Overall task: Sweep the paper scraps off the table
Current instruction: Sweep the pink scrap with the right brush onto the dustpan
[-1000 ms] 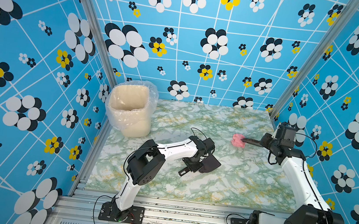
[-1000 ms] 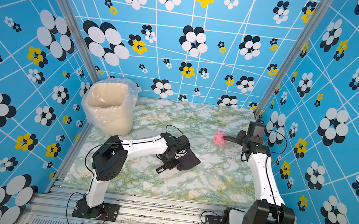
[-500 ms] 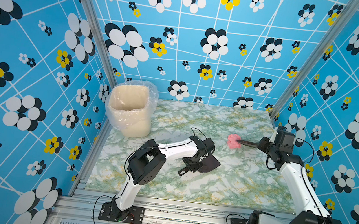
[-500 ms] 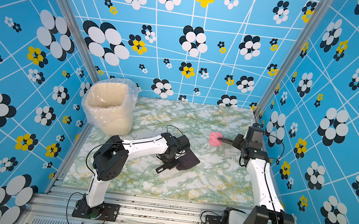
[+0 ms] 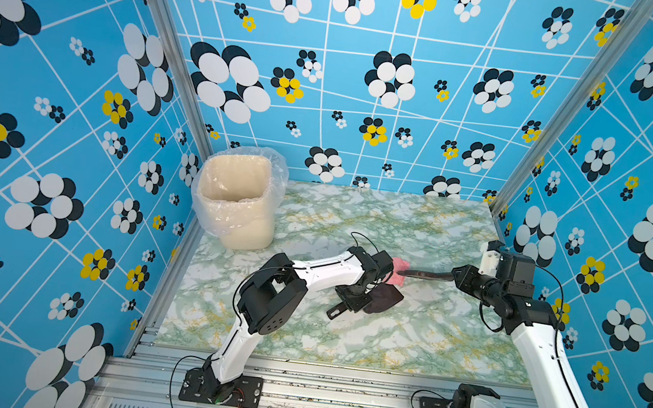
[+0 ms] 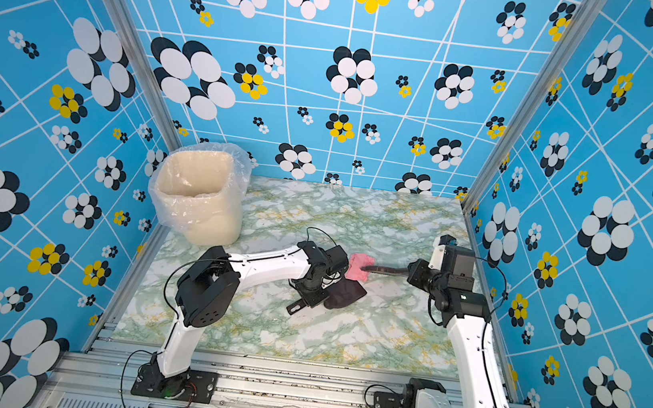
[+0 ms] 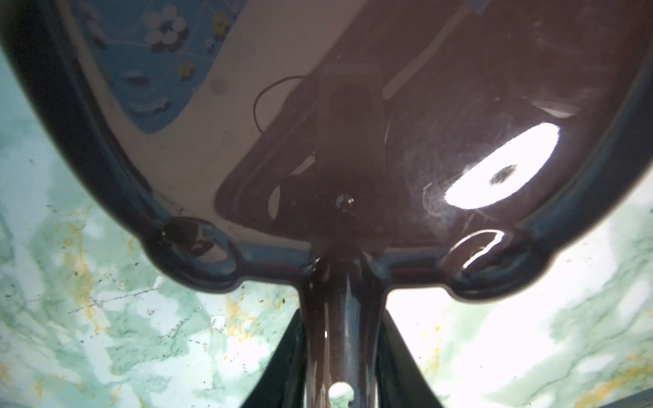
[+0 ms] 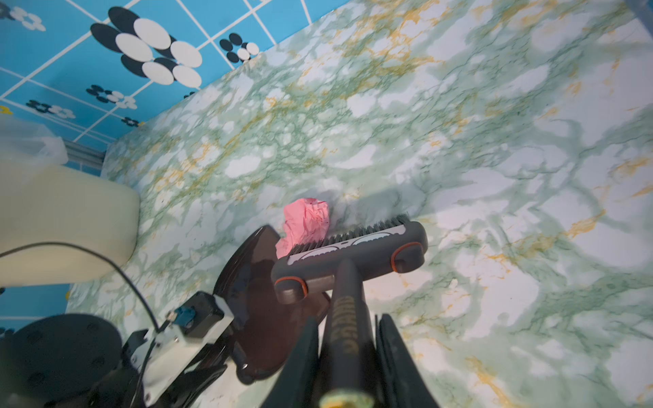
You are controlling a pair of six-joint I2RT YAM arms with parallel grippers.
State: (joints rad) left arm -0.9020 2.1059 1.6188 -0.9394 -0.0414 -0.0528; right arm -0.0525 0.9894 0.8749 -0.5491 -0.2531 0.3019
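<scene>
Next, my right gripper moves the brush outward and sweeps the pink scrap point(image 6: 358, 265) in from its far side point(image 6: 363, 251), because the scrap is at the dustpan's far corner.
One pink crumpled paper scrap point(image 8: 307, 222) lies on the marble-patterned table point(image 5: 384, 345), at the lip of a dark brown dustpan point(image 8: 261, 282). The bristles of a grey brush point(image 8: 353, 254) press against the scrap's side. My right gripper point(image 8: 348, 339) is shut on the brush's black handle. My left gripper point(image 7: 342, 353) is shut on the dustpan point(image 7: 353, 141) handle, and the pan rests on the table. Both top views show the scrap point(image 5: 397, 269) point(image 6: 357, 267) between the brush point(image 5: 425, 273) and the left wrist, just behind the dustpan point(image 5: 383, 299). The pan's inside shows no scraps.
A cream bin with a clear plastic liner point(image 5: 237, 199) point(image 6: 200, 195) stands at the table's back left corner. Blue flower-patterned walls close in the left, back and right sides. An aluminium frame point(image 5: 297, 373) runs along the front edge.
My right arm has pushed the brush and the pink scrap leftward, up to the dustpan's lip. The left arm and the dustpan have stayed put.
</scene>
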